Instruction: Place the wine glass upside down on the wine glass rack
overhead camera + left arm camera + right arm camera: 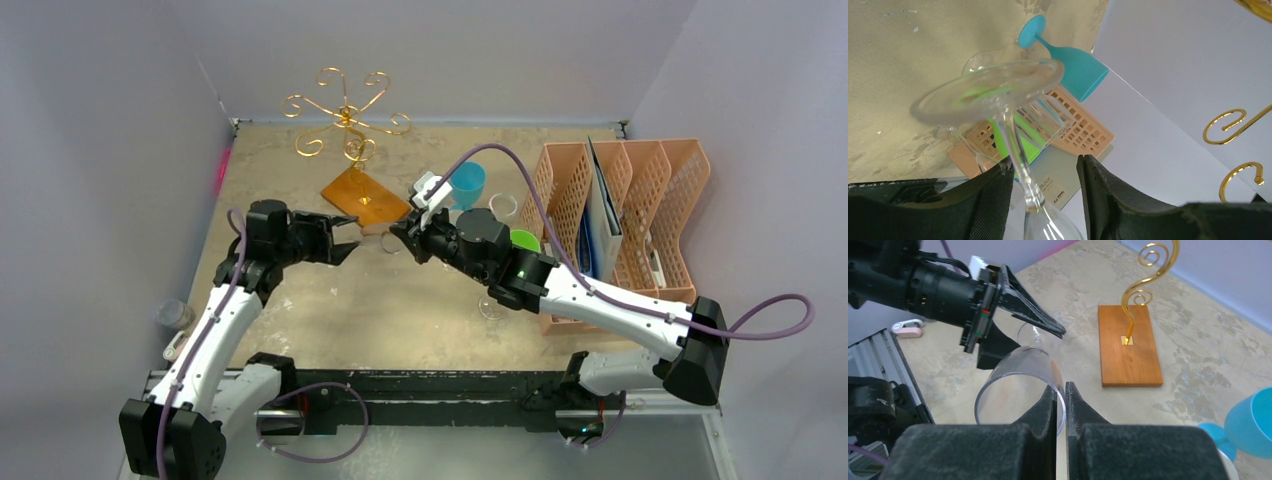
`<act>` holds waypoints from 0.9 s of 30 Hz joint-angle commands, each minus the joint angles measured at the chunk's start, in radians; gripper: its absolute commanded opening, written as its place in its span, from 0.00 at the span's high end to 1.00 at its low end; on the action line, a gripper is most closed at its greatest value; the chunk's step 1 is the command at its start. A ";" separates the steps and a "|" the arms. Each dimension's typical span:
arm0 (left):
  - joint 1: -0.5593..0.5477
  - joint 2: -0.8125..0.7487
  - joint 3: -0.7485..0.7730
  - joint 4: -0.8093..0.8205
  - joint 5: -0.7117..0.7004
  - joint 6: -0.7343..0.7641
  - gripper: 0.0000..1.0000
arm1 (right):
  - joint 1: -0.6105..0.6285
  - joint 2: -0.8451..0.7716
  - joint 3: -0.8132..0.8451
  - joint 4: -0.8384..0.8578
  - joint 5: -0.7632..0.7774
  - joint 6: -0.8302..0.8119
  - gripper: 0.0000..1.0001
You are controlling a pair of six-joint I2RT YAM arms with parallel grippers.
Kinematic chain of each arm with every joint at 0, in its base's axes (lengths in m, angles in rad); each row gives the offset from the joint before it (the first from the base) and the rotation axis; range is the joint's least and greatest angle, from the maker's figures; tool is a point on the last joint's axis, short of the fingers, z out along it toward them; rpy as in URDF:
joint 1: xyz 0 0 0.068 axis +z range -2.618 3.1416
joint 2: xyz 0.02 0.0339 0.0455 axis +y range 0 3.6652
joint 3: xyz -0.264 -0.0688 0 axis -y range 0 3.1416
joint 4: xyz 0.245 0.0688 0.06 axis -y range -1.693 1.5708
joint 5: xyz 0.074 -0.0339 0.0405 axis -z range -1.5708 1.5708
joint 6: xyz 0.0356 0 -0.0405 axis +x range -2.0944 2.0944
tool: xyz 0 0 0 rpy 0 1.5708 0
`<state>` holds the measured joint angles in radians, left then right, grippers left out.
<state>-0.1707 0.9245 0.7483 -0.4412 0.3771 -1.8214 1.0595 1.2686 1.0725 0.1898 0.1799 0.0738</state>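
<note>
The wine glass's stem [1015, 141] is at a slant between my left gripper's open fingers. Next, my left gripper needs to close on the stem [1031, 189] to take the glass before my right gripper lets go of the bowl.
A clear wine glass [378, 238] hangs on its side between my two grippers, above the table. My right gripper [1060, 390] is shut on the rim of its bowl [1018, 375], one finger inside and one outside. My left gripper [1045, 165] is open, with the glass's stem [1018, 155] between its jaws, close to the left finger [993, 200]. The glass's foot [988, 90] points toward my left gripper. The wine glass rack [345, 115], gold wire with spiral arms, stands on its brown wooden base [365, 195] at the back, beyond both grippers [340, 240] [400, 235]. The base also shows in the right wrist view [1129, 345].
A teal wine glass [467, 183], a clear glass [503, 207] and a green cup [524, 240] stand behind my right arm. An orange mesh organizer [640, 220] with papers fills the right side. Another clear glass [490, 305] stands under the right arm.
</note>
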 commanded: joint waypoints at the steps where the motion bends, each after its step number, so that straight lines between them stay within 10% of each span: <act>1: -0.004 0.029 0.027 0.053 0.008 0.020 0.55 | 0.006 -0.019 -0.001 0.144 -0.045 -0.027 1.00; 8: -0.004 0.035 0.023 0.085 0.080 0.025 0.81 | 0.010 0.010 0.014 0.160 -0.047 -0.047 1.00; 18: -0.004 -0.034 -0.011 0.071 0.085 -0.015 0.64 | 0.026 0.041 -0.003 0.202 0.048 -0.144 1.00; 27: -0.004 -0.014 0.003 0.034 0.047 0.011 0.78 | 0.027 0.035 -0.024 0.230 0.037 -0.144 1.00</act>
<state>-0.1715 0.9070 0.7414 -0.4107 0.4259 -1.8194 1.0863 1.3228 1.0565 0.3214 0.1905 -0.0494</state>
